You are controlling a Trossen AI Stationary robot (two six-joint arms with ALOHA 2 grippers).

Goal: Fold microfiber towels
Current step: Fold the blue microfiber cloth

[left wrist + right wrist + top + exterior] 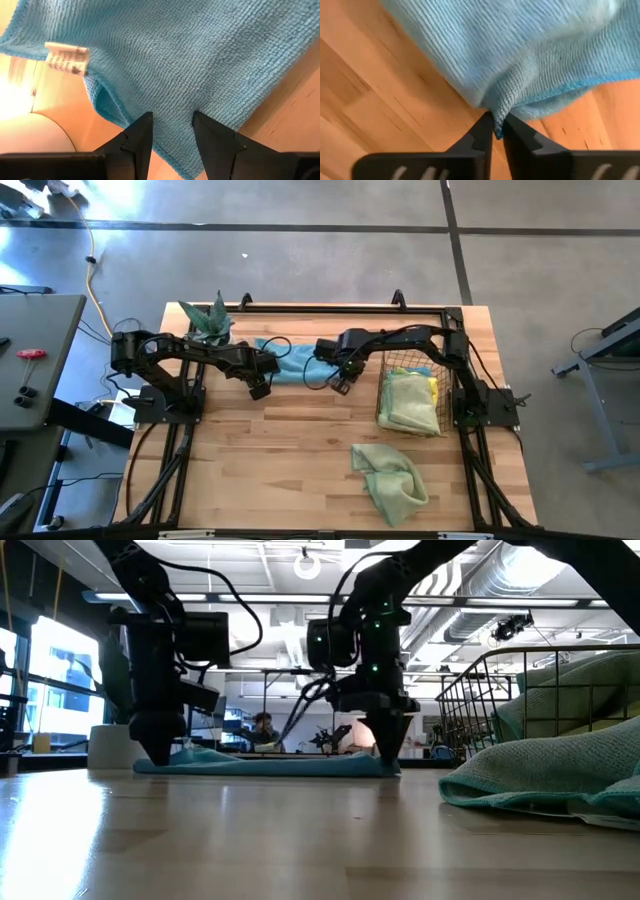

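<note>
The robot's right gripper is pinching only the tip of the light blue towel's corner [501, 109] into a bunched peak. It should open and lower itself farther in on the towel [555, 60].
A light blue towel [290, 361] lies flat on the table's far middle, between my two grippers; it also shows in the low view [270, 764]. My left gripper [172, 132] is open at the towel's left near edge, one finger on each side of the hem, low over the table [160, 752]. My right gripper [496, 131] is shut on the towel's right near corner. A pale green towel [391, 478] lies crumpled on the table at the near right. More green and yellow towels [408, 402] lie in the wire basket. My left gripper's open fingers [142, 134] stand over the towel's hem; I cannot tell whether they touch it. My right gripper pinches the towel's corner [498, 116] between its two fingertips, coming from above and pointing down. The corner is bunched into a small peak, and the rest of the towel lies on the table.
A copper wire basket [386, 376] stands right of the right gripper. A potted plant [208, 321] stands at the far left, close behind the left arm. Bare wood lies along the table's near left [260, 470].
</note>
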